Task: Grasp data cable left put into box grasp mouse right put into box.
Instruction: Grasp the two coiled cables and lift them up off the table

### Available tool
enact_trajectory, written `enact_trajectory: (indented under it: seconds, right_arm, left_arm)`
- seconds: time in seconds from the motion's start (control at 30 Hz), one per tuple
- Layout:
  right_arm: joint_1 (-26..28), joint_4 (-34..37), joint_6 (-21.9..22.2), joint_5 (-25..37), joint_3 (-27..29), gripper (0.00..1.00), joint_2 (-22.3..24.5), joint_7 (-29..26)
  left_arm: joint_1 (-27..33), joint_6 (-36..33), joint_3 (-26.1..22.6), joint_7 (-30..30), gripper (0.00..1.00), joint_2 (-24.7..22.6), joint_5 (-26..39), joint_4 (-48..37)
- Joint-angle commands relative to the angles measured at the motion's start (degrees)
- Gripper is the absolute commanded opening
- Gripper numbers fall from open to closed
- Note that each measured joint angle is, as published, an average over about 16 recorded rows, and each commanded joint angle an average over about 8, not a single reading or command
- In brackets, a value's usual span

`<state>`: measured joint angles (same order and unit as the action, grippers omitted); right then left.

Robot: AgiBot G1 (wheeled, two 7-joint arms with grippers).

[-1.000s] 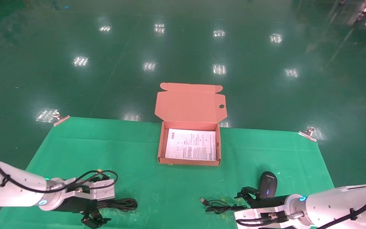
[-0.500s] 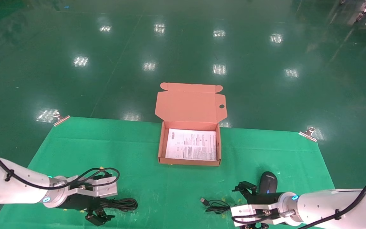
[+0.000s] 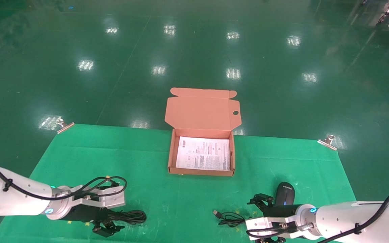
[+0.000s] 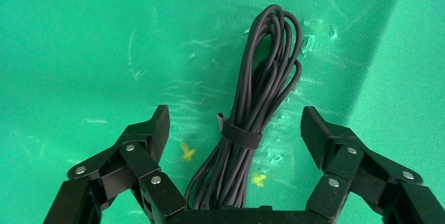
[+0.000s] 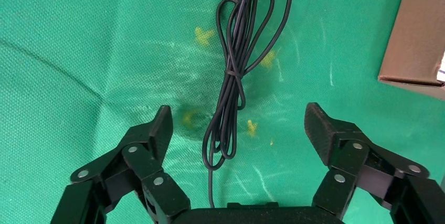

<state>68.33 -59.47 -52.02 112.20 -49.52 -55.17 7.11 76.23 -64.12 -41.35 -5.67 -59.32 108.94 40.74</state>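
Observation:
My gripper will make the black mouse [image 3: 285, 192] dangle along when it lifts the cord, because a thin piece of the cord [image 5: 211, 187] runs from the cord's tied bundle back toward the mouse.
The data cable [image 3: 132, 216] is a strapped black bundle on the green cloth at the front left. My left gripper [image 3: 113, 222] is open and low over its near end. In the left wrist view the cable [image 4: 267, 61] runs between the spread fingers of the left gripper [image 4: 236, 125], untouched. The black mouse [image 3: 285, 195] lies at the front right. Its cord [image 3: 230, 218] trails left to a USB plug [image 3: 216, 213]. My right gripper [image 3: 253, 219] is open beside the mouse, over the cord [image 5: 233, 77]; it also shows in the right wrist view [image 5: 239, 121]. The salmon box [image 3: 199, 171] stands open mid-table.
The box's lid flap [image 3: 201, 113] leans back past the table's far edge, and a white printed sheet [image 3: 204, 153] lies inside. Metal clips [image 3: 64, 127] [image 3: 328, 141] hold the green cloth [image 3: 120, 158] at its far corners. A corner of the box [image 5: 420, 35] shows in the right wrist view.
My left gripper has shifted slightly right and forward along the data cable. My right gripper has moved a little left, over the mouse cord. Cable, mouse and box have not moved.

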Motion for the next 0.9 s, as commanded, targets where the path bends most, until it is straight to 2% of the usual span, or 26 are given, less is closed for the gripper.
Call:
enact_trajectory:
  seconds: [0.03,0.9]
  right_arm:
    - [0.00,-0.05,-0.04,0.00,-0.01,0.00,0.02,-0.01]
    - [0.18,-0.43,-0.47,-0.04,-0.04,0.00,0.21,-0.11]
  left_arm:
    - [0.00,-0.02,-0.03,-0.03,0.00,0.01,0.06,0.08]
    - [-0.07,-0.23,-0.33,-0.20,0.00,0.05,0.57,0.62]
